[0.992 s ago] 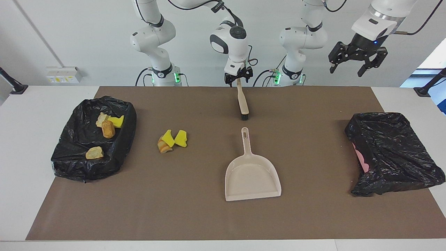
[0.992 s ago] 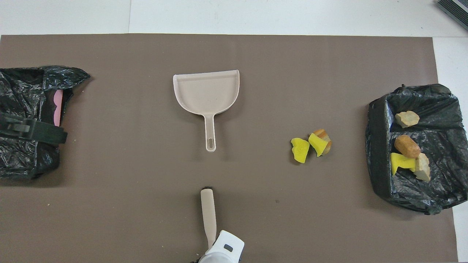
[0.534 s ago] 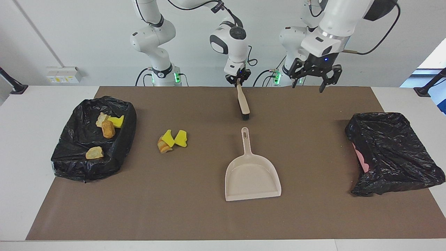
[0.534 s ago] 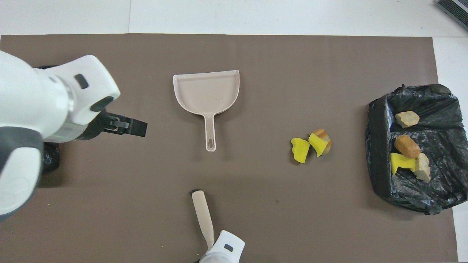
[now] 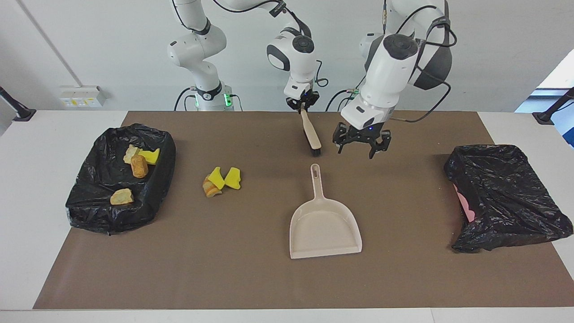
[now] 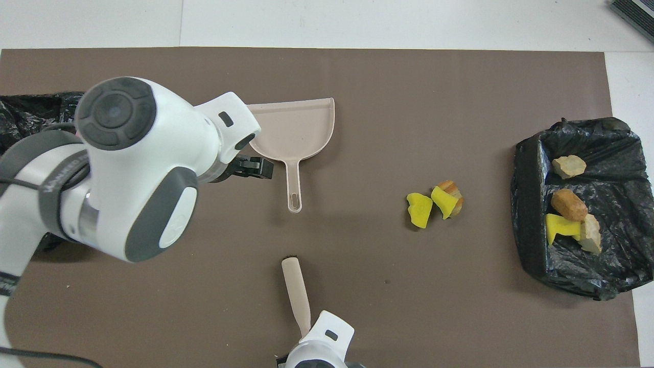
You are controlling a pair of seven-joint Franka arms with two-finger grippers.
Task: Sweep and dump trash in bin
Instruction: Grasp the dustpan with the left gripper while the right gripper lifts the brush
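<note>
The trash (image 6: 444, 202) will slide off and leave the dustpan empty when I tip the dustpan, because the beige dustpan's front edge (image 6: 292, 102) is straight and open.
Three pieces of trash (image 5: 222, 181) (image 6: 434, 203), yellow and tan, lie together on the brown mat. Several more scraps lie in the black-lined bin (image 5: 89, 197) (image 6: 531, 240) at the right arm's end. My right gripper (image 5: 303, 106) is shut on the handle of the beige brush (image 5: 311, 134) (image 6: 297, 294), whose black bristle end sits low by the mat. The beige dustpan (image 5: 325, 229) (image 6: 296, 125) lies flat, its handle pointing toward the robots. My left gripper (image 5: 357, 150) hangs open well above the mat beside the dustpan's handle, holding nothing.
A second black bag (image 5: 506, 197) (image 6: 30, 107) with something pink showing at its edge sits at the left arm's end of the table. The left arm covers much of that end in the overhead view. White table (image 5: 45, 143) borders the mat.
The left arm swung down from above the bag at its end to beside the dustpan handle. The right gripper closed on the brush handle, and the brush has tilted a little.
</note>
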